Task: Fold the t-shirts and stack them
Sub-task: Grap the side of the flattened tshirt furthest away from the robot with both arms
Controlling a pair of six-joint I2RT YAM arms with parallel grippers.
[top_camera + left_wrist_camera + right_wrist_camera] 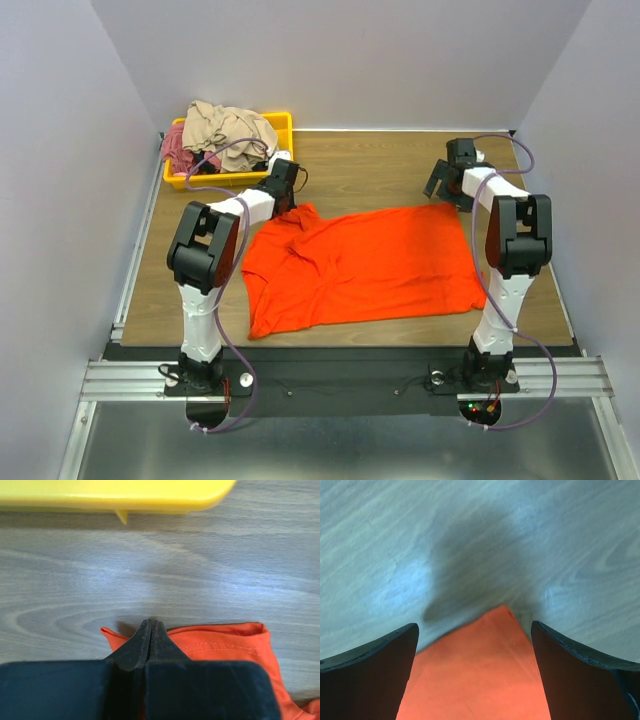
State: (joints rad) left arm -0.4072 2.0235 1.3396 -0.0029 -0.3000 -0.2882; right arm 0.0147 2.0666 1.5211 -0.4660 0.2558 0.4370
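Observation:
The left gripper is holding the sleeve's edge [306, 210] and the orange-red t-shirt's other far corner is lying loose, so next the right gripper pinches that corner [501, 619] before the fold.
A bright orange-red t-shirt [370, 265] lies spread across the middle of the wooden table. My left gripper [288, 200] is at its far left sleeve. In the left wrist view that gripper [151, 625] is shut on the sleeve's hemmed edge [225, 640], with orange cloth showing on both sides of the fingers. My right gripper [440, 188] hovers at the shirt's far right corner. In the right wrist view it [475, 626] stands open, its fingers either side of the pointed corner of the orange cloth [480, 680]. A beige-tan t-shirt [225, 125] and a dusty-pink one [178, 150] lie crumpled in the tray.
The yellow plastic tray [283, 122] stands at the far left corner, close beyond the left gripper; its rim [115, 495] fills the top of the left wrist view. Grey walls enclose the table on three sides.

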